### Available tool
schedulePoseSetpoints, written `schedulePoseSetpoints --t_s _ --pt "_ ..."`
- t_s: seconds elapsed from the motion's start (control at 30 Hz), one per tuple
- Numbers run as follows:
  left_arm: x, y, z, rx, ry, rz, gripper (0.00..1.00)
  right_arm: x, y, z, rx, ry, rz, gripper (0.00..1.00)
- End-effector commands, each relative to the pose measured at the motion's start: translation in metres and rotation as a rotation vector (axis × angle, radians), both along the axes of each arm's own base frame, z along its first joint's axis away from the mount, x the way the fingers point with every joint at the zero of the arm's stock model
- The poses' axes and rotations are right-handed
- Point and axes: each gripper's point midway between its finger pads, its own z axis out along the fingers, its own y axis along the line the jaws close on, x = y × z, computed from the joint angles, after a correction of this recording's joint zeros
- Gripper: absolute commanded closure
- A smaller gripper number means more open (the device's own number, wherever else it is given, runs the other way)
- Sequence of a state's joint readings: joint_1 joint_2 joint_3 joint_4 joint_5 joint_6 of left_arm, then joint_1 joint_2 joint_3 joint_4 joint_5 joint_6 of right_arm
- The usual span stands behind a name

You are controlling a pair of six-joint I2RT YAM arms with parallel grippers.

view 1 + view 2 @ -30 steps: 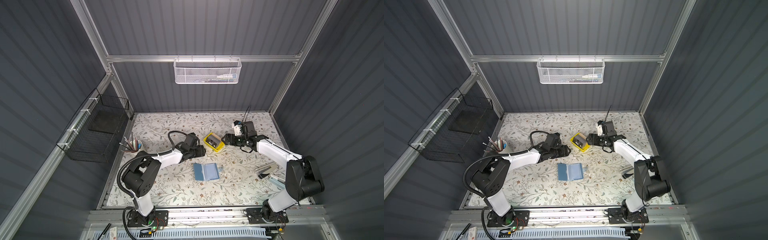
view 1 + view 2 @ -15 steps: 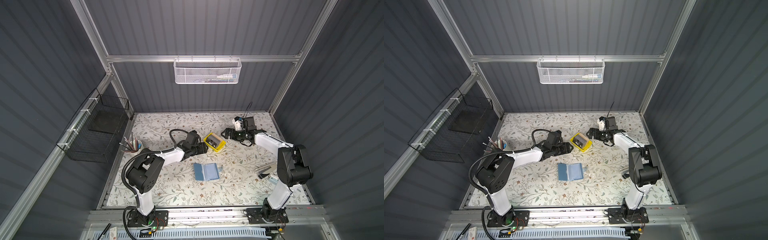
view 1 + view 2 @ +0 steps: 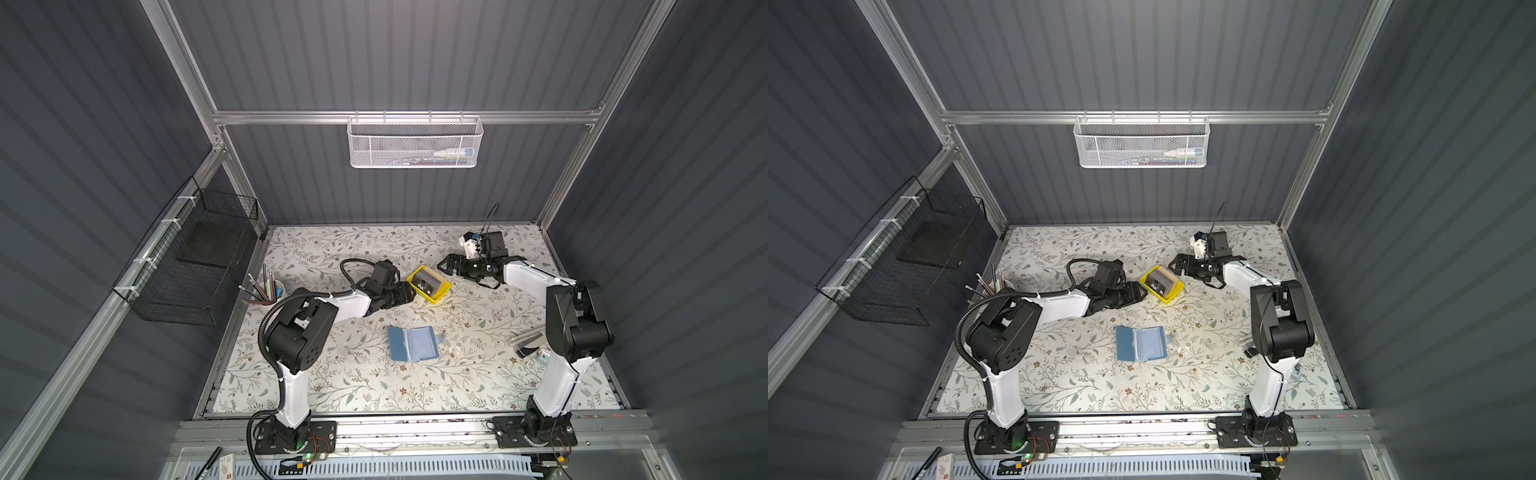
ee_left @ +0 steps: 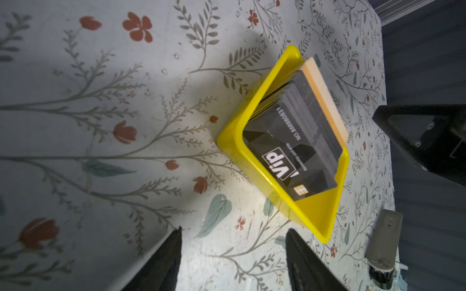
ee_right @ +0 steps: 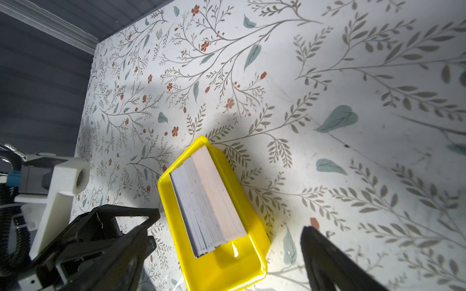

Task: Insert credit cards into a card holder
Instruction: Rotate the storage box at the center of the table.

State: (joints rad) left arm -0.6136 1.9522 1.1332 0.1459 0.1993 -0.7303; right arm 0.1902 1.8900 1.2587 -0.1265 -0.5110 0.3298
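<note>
The yellow tray sits crooked behind the card holder, so my right gripper should turn it straight before my left gripper pulls it closer by its rim.
The credit cards, black with white "VIP" lettering, stand as a stack in a yellow tray near the table's middle back. The card holder, a blue booklet, lies open and flat in front of the tray, apart from both arms. My left gripper is open just left of the tray, with only table between its fingers. My right gripper is open wide at the tray's other side, and in the right wrist view the tray's near end lies between its fingertips.
A cup of pens stands at the left edge. Grey tools lie at the right, by the right arm's base. A black wire basket hangs on the left wall and a white mesh basket on the back rail.
The right arm has folded in and its gripper has shifted left toward the tray's back. The left gripper has crept closer to the tray. The card holder has not moved.
</note>
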Motion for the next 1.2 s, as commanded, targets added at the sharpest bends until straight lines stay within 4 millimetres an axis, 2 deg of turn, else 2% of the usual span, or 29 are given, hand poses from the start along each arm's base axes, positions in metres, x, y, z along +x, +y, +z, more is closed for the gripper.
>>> schedulePoseSetpoints --t_s 0.0,0.4,0.57,0.9,1.17 --pt "0.008 -0.009 0.005 -0.042 -0.008 -0.007 0.34 0.002 0.005 0.000 0.035 0.009 0.020 0.09" --pt "0.011 -0.015 -0.003 -0.069 -0.001 -0.010 0.34 -0.006 0.027 -0.022 0.057 0.065 0.071 0.15" --pt "0.012 -0.018 -0.002 -0.086 -0.001 -0.019 0.34 -0.013 0.035 -0.025 0.053 0.060 0.086 0.19" --pt "0.008 -0.015 -0.001 -0.085 0.006 -0.014 0.38 -0.043 0.044 -0.026 0.049 0.041 0.100 0.27" --pt "0.002 -0.015 0.002 -0.094 0.017 -0.027 0.47 -0.062 0.053 -0.028 0.019 0.030 0.106 0.27"
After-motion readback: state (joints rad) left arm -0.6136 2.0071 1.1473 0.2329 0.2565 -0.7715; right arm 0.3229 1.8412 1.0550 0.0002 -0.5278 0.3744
